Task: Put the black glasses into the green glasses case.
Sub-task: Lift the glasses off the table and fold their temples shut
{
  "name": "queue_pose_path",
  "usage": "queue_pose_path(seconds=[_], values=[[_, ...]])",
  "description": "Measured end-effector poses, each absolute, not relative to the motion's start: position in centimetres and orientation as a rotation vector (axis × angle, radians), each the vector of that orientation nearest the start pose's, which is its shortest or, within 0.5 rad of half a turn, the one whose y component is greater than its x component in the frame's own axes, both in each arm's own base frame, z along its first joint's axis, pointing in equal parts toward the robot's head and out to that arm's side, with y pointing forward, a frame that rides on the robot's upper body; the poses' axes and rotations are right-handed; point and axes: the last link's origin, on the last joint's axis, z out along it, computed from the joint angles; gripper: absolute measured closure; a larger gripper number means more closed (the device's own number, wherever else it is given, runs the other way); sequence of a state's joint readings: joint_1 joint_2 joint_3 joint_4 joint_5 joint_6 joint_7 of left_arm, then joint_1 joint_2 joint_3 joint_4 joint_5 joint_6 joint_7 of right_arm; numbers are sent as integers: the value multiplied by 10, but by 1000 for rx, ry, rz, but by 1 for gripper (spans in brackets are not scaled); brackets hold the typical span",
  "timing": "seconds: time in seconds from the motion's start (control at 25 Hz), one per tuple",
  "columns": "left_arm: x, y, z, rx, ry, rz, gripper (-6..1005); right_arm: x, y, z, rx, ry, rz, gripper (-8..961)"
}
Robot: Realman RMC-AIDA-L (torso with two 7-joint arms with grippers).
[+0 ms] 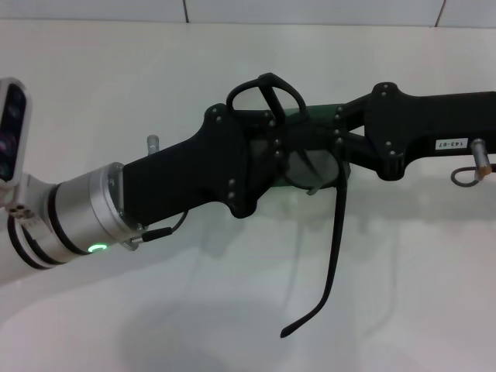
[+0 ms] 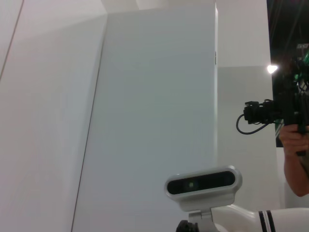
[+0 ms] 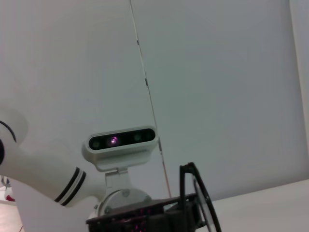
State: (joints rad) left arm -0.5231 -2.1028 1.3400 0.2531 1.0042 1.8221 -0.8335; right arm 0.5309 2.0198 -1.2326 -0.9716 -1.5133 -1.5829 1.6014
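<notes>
Next, my right gripper turns the black glasses point(image 1: 267, 80) so my left gripper can first fold the temple arm point(image 1: 338, 232), which hangs open past the green glasses case.
The black glasses point(image 1: 339, 225) hang in the air between my two grippers, one lens ring sticking up and one long temple arm drooping toward the front. My left gripper point(image 1: 271, 136) reaches in from the left and is shut on the frame near the bridge. My right gripper point(image 1: 339, 130) reaches in from the right and meets it at the same spot. The green glasses case point(image 1: 318, 114) shows only as green strips behind both grippers; I cannot tell whether it is held or lying below. The glasses' rim also shows in the right wrist view point(image 3: 202, 203).
The white table point(image 1: 232, 325) spreads below, with a white wall at the back. In the left wrist view a person point(image 2: 294, 140) holds a black camera at the far side.
</notes>
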Motion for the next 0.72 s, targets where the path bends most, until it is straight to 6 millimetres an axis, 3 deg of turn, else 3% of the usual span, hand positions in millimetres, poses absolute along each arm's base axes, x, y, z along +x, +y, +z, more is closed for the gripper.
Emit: queue_pose_path(seconds=[0.28, 0.44, 0.72], values=[[-196, 269, -37, -2500, -180, -1643, 957, 155, 343, 24, -2872, 261, 972, 916], [-204, 267, -31, -2446, -213, -1645, 957, 159, 345, 50, -2795, 224, 1048, 915], [-211, 263, -32, -2471, -248, -1615, 958, 144, 339, 103, -2577, 17, 1401, 914]])
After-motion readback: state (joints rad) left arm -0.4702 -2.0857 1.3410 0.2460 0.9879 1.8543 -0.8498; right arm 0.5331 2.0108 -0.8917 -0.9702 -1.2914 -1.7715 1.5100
